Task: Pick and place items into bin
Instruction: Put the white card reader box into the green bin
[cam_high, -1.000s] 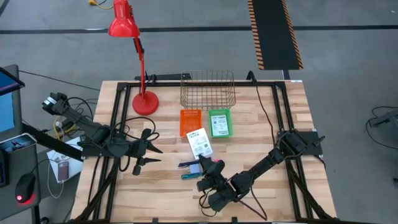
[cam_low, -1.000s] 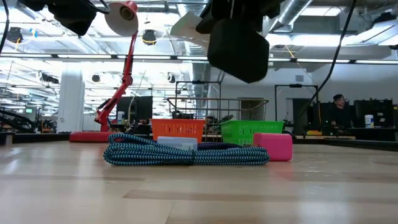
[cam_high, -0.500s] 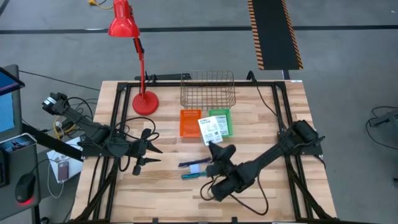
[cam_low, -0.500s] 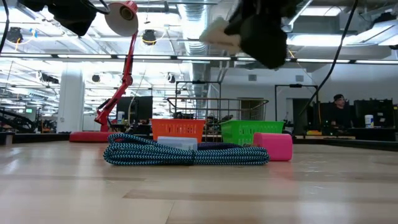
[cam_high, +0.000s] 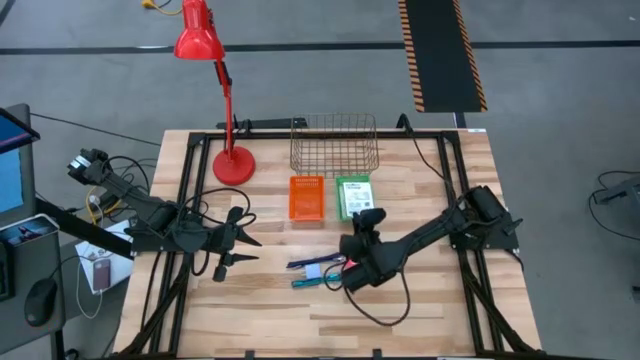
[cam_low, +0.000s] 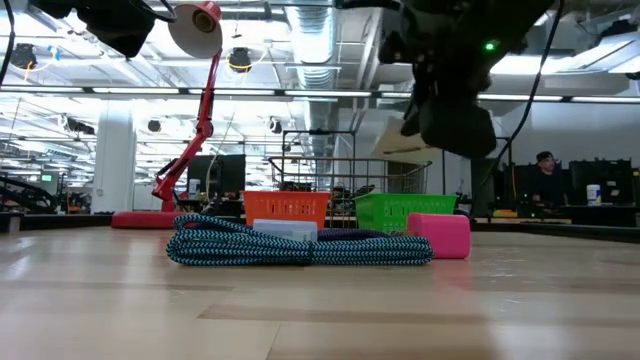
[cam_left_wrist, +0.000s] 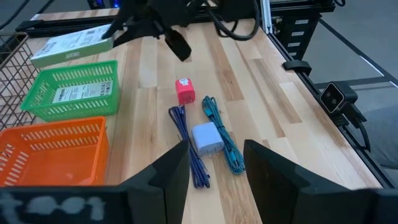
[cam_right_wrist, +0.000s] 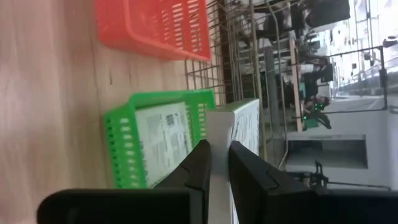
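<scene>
I should continue to lower the white box (cam_right_wrist: 219, 135) with my right gripper until its lower edge is inside, because it is still held nearly flat above the green basket (cam_right_wrist: 194, 113). Then I should let go of it.
My right gripper (cam_high: 362, 217) is shut on a flat white box with printed labels (cam_left_wrist: 71, 43), held over the green basket (cam_high: 352, 197), in which a white card (cam_right_wrist: 158, 140) lies. A pink block (cam_left_wrist: 185, 91), a white adapter (cam_left_wrist: 207, 138), a purple braided cord (cam_left_wrist: 186, 140) and a teal braided cord (cam_left_wrist: 224, 140) lie on the table's middle. My left gripper (cam_high: 245, 250) waits open at the left, pointing toward them. My right gripper pinches the white box by its end nearest the fingers (cam_right_wrist: 219, 127), between its two fingers across the thin sides. The fingers slant down from the table's near right. The box sticks out beyond the fingertips, lifted clear above the green basket.
An orange basket (cam_high: 307, 197) stands left of the green one, a wire basket (cam_high: 335, 145) behind both. A red desk lamp (cam_high: 232, 160) stands at the far left. Black rails (cam_high: 190, 200) frame the table's sides.
My right gripper has carried the white box from above the cords toward the table's far edge, over the green basket. The wrist has turned on the way and the box with it. The cords, adapter and pink block have stayed where they were.
</scene>
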